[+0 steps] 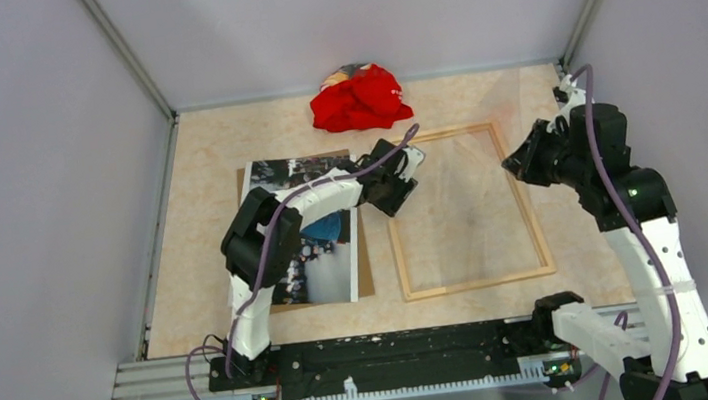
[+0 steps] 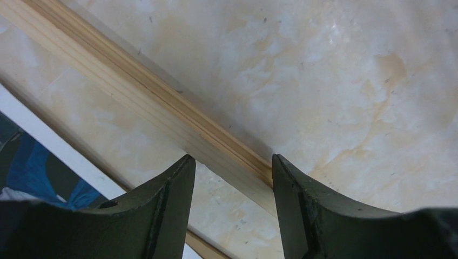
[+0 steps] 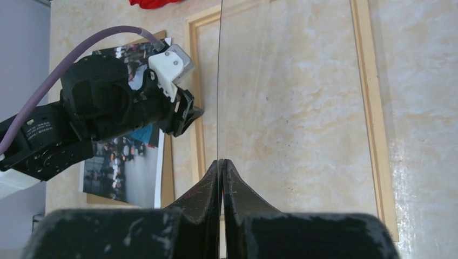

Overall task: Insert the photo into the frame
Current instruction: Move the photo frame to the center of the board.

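Observation:
The frame (image 1: 530,220) is crooked under the clear pane, so next my left gripper draws the frame toward the photo (image 1: 350,271) and sets it straight before the pane goes in.
The photo (image 1: 319,234) lies flat at centre left on a brown backing board (image 1: 367,277). The light-wood frame (image 1: 475,283) lies flat to its right. My left gripper (image 1: 406,176) is open, with its jaws standing either side of the frame's left rail (image 2: 135,91) near the far corner; a corner of the photo (image 2: 32,162) shows beside it. My right gripper (image 1: 512,164) is shut on a thin clear pane (image 1: 461,198), held by its right edge and tilted over the frame. In the right wrist view the pane's edge (image 3: 218,81) rises from my shut gripper (image 3: 221,162).
A crumpled red cloth (image 1: 359,99) lies at the back centre. Grey walls close in the table on the left, right and back. The left arm (image 3: 108,108) reaches across the photo to the frame's left rail.

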